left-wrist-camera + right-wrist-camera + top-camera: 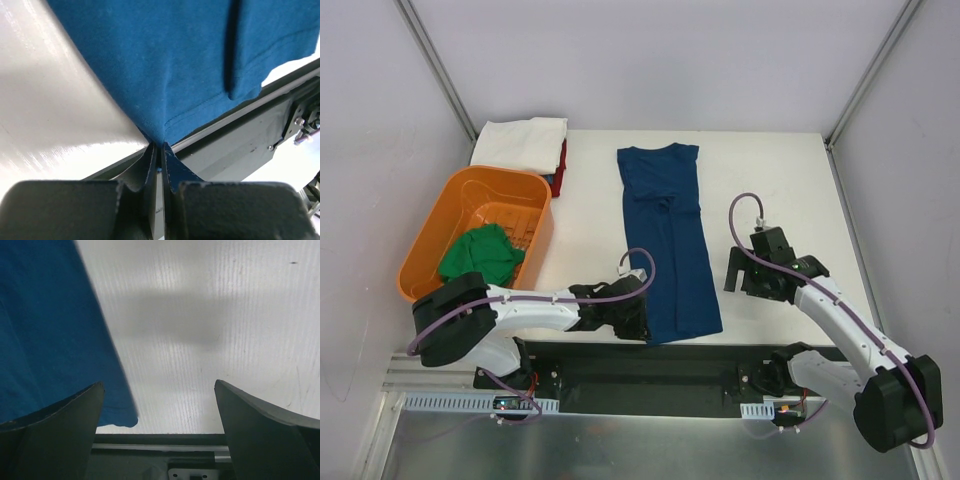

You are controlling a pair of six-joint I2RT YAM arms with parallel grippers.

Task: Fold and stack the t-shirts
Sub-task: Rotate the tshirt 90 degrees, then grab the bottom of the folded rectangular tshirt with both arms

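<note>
My gripper will lift the hem (pixel 690 336), and the navy blue t-shirt should double over while its far end stays in place, because it lies in a long, flat strip (pixel 670 245).
A navy blue t-shirt (pixel 667 240) lies folded into a long strip down the middle of the table. My left gripper (pixel 638 322) is shut on its near left hem corner; the left wrist view shows the cloth (pixel 185 65) pinched between my fingers (pixel 169 162). My right gripper (pixel 745 275) is open and empty, hovering to the right of the shirt's near end; the shirt's edge (pixel 45 340) shows at the left of the right wrist view. A folded white shirt (pixel 520 142) tops a stack with a red one (pixel 563 155) at the back left. A green shirt (pixel 480 252) lies crumpled in the tub.
An orange plastic tub (pixel 520 185) stands at the left of the table. The table's near edge and a metal rail (pixel 650 365) run just below the shirt's hem. Grey walls enclose the table on three sides.
</note>
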